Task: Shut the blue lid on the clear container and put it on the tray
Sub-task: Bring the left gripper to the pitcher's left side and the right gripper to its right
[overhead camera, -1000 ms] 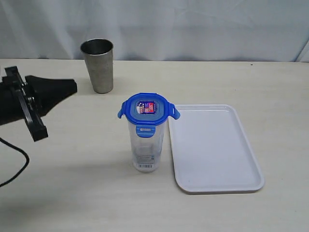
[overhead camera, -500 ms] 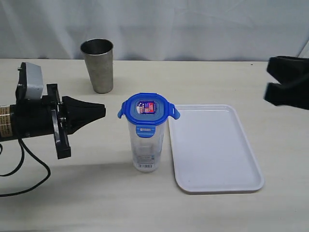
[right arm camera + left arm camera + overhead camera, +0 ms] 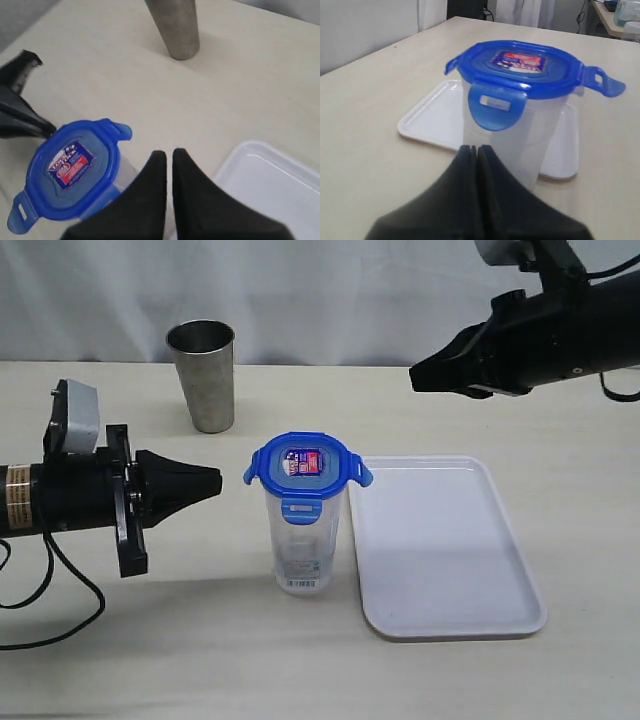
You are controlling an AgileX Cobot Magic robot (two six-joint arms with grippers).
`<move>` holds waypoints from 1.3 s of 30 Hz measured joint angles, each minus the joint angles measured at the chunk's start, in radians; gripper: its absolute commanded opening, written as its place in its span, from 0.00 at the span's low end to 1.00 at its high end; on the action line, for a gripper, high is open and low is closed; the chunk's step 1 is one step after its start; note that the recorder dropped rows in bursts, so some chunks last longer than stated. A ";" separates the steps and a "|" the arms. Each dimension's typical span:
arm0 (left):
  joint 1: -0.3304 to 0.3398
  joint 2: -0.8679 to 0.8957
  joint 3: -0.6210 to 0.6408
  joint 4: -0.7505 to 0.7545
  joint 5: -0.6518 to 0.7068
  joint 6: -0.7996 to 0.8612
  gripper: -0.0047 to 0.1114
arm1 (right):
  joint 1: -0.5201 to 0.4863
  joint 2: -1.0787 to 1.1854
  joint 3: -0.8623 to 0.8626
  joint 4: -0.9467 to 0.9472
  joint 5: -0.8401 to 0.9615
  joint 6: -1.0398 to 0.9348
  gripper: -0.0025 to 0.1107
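Observation:
I should meet one of the blue lid's side tabs (image 3: 252, 469) with my left gripper while my right gripper braces the tab (image 3: 361, 472) by the tray, because the side tabs stick out from the container.
The clear container (image 3: 302, 540) stands upright on the table just left of the white tray (image 3: 440, 550). The blue lid (image 3: 305, 464) sits on top of it, with its side clip tabs sticking outward and the front tab hanging down (image 3: 496, 102). My left gripper (image 3: 212, 481) is shut and empty, pointing at the container from the left, a short gap away. My right gripper (image 3: 418, 377) is shut and empty, high above the table behind the tray. The lid (image 3: 70, 167), the tray (image 3: 270, 185) and my right gripper (image 3: 169, 154) show in the right wrist view.
A grey steel tumbler (image 3: 203, 375) stands behind and left of the container, near the back of the table. A black cable (image 3: 60, 585) trails from the left arm over the table's left side. A pale curtain hangs behind the table.
The left gripper has advanced right toward the container, then nearly stopped. The right arm has come into view from the right and swung down and left to above the tray's far side.

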 measured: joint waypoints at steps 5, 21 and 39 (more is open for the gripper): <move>-0.026 0.000 0.000 0.079 0.000 -0.017 0.04 | -0.056 0.160 -0.007 0.198 0.076 -0.286 0.06; -0.069 0.000 0.000 -0.027 0.013 0.071 0.04 | -0.262 0.315 0.025 0.437 0.301 -0.863 0.06; -0.070 0.000 0.000 -0.039 0.017 0.136 0.04 | -0.171 0.326 0.076 0.549 0.422 -0.973 0.06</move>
